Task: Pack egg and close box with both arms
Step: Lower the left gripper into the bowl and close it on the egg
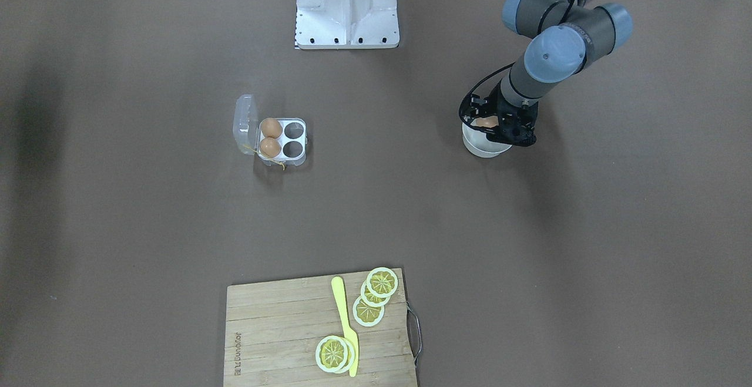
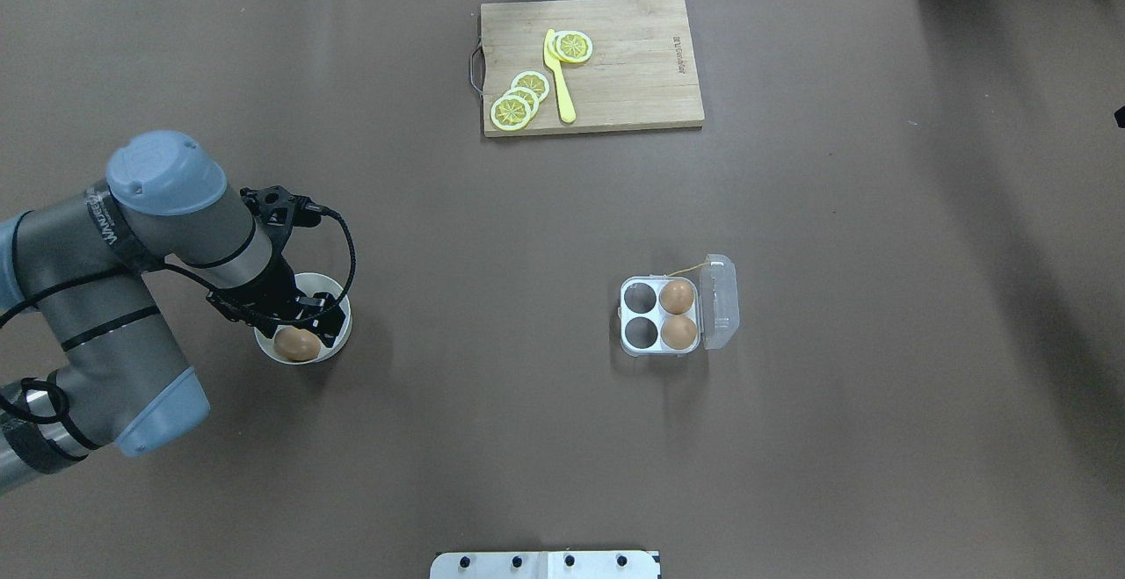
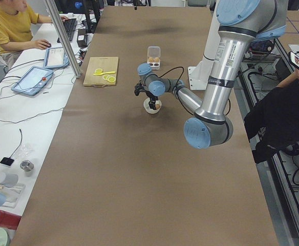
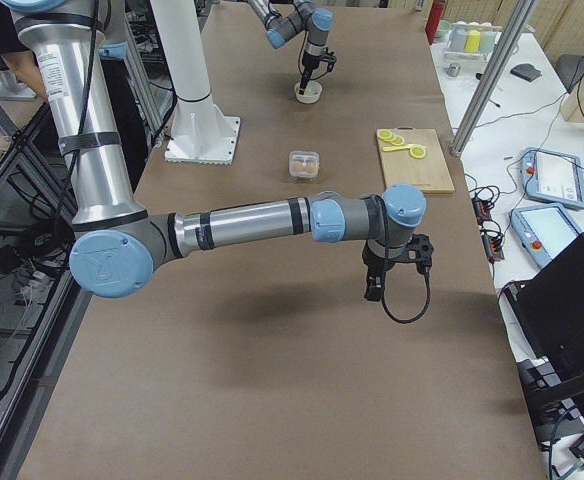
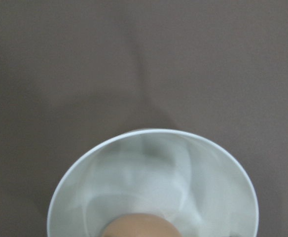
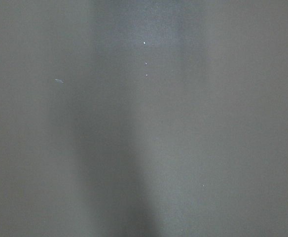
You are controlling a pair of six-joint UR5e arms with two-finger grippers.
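Observation:
My gripper will leave the white bowl empty when I lift the light-brown egg out, since the bowl's plain white bottom shows around the egg.
The clear egg box stands open mid-table, its lid tipped back. Two eggs fill the cells by the lid; the other two cells are empty. It also shows in the overhead view. A third egg lies in a round white bowl. My left gripper reaches down into that bowl, its fingers spread on either side of the egg; the jaws look open. The left wrist view shows the bowl rim and the egg's top. My right gripper hangs above bare table, seen only from the side; I cannot tell its state.
A wooden cutting board with lemon slices and a yellow knife lies at the table's far edge. The white base block stands on the robot's side. Operators sit beside the table.

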